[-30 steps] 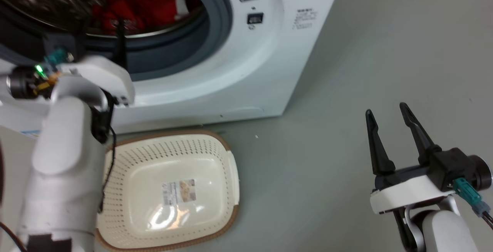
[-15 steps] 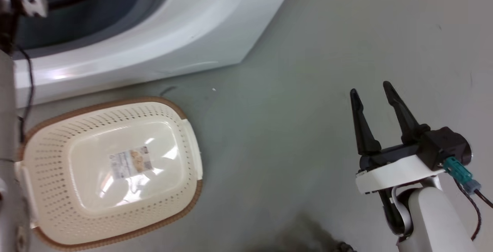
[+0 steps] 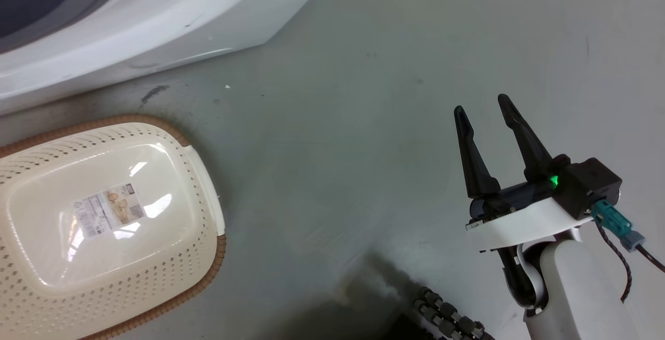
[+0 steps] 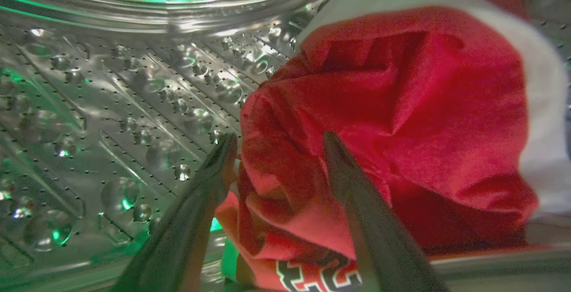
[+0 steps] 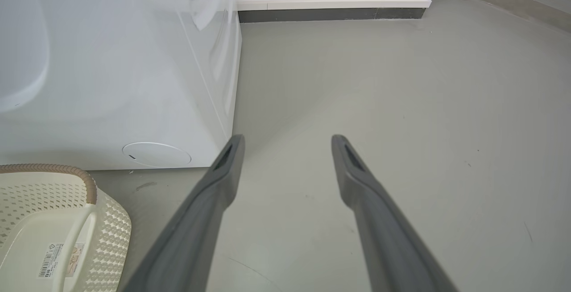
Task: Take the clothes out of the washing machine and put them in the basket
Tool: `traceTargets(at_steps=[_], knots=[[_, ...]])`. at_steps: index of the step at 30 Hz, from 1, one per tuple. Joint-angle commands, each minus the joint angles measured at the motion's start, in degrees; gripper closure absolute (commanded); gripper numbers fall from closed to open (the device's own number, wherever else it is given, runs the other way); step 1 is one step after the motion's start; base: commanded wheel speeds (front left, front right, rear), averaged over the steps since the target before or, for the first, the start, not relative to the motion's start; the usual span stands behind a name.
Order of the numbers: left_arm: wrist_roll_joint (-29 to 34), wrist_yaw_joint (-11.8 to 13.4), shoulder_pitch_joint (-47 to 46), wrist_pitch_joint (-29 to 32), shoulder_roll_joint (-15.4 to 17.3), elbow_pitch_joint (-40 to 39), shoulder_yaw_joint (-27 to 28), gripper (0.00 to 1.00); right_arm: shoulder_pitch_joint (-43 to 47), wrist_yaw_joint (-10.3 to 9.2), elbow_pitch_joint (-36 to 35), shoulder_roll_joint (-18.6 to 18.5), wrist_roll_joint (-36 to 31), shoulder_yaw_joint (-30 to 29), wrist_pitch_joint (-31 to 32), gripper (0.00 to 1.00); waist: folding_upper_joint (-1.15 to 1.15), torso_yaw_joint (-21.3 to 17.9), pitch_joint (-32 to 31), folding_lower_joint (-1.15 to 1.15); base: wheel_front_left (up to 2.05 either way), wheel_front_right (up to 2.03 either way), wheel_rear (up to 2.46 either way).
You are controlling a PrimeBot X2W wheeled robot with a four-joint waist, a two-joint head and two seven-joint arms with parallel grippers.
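Note:
Red fabric is visible past the white lining, so I should expect another red piece to stay behind in the drum when I pull this fold [image 4: 283, 166] out.
Inside the steel drum of the washing machine [image 4: 111, 86], the red clothes [image 4: 401, 104] lie bunched with a white lining at the right and white lettering low down. My left gripper [image 4: 279, 142] stands open, its two fingers straddling a fold of the red fabric. The machine's white front [image 3: 130, 28] fills the upper left of the head view, its side panel [image 5: 111, 82] showing in the right wrist view. The cream basket [image 3: 197, 173] sits on the floor before it, with a label on its bottom and nothing else inside; its corner [image 5: 107, 220] shows again. My right gripper [image 3: 483, 106] hangs open over bare floor.
Grey floor [image 3: 337, 121] stretches between the basket and my right arm. A dark roller wheel of my base [image 3: 447, 319] and shadow lie at the bottom edge. A white wall with a dark skirting [image 5: 330, 14] runs behind the machine.
The head camera has tilted down and right, so my left arm and most of the machine's opening have slid out of that view. My right gripper has stayed open.

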Motion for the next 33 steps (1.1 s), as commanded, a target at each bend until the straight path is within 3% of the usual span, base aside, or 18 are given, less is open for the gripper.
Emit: traceTargets(at_steps=[1, 9, 19, 20, 21, 22, 28, 33], knots=[[-0.3, 0.0, -0.9, 2.6, 1.2, -0.8, -0.9, 0.0, -0.9, -0.04, -0.4, 0.1, 0.4, 0.3, -0.1, 0.0, 0.0, -1.1, 1.3, -0.01, 0.0, 0.0, 0.0], [-1.9, 0.1, 1.8, 11.5, 4.0, -4.2, -1.1, 0.0, -1.4, -0.04, -0.6, 0.1, 1.3, 1.1, -0.1, 0.0, 0.0, -1.9, 3.0, -0.01, 0.0, 0.0, 0.0], [-3.6, 3.3, 6.7, 16.6, 5.0, -10.3, 0.5, 0.0, -2.0, -0.04, -0.5, 0.1, 2.3, 2.0, -0.1, 0.0, 0.0, -2.7, 3.6, -0.01, 0.0, 0.0, 0.0], [-3.7, 3.6, 7.1, 17.0, 5.2, -11.4, 0.6, 0.27, -1.9, -0.04, -0.5, 0.1, 2.3, 2.0, -0.1, 0.0, 0.0, -2.8, 3.6, -0.01, 0.0, 0.0, 0.0], [-3.8, 4.0, 7.4, 17.6, 5.4, -12.4, 0.7, 0.67, -1.9, -0.04, -0.5, 0.1, 2.4, 2.0, -0.1, 0.0, 0.0, -2.8, 3.6, -0.01, 0.0, 0.0, 0.0], [-3.7, 4.2, 7.8, 18.1, 5.6, -13.3, 0.8, 1.0, -1.9, -0.04, -0.5, 0.1, 2.4, 1.9, -0.1, 0.0, 0.0, -2.9, 3.6, -0.01, 0.0, 0.0, 0.0], [-2.5, 6.7, 9.9, 16.6, 7.4, -19.6, 1.1, 1.0, -2.2, -0.04, -0.7, 0.1, 2.6, 1.6, -0.1, 0.0, 0.0, -3.2, 3.5, -0.01, 0.0, 0.0, 0.0], [-1.8, 8.9, 10.8, 11.6, 8.3, -22.4, 1.7, 1.0, -2.4, -0.04, -0.5, 0.1, 2.6, 1.3, -0.1, 0.0, 0.0, -3.3, 3.0, -0.01, 0.0, 0.0, 0.0]])
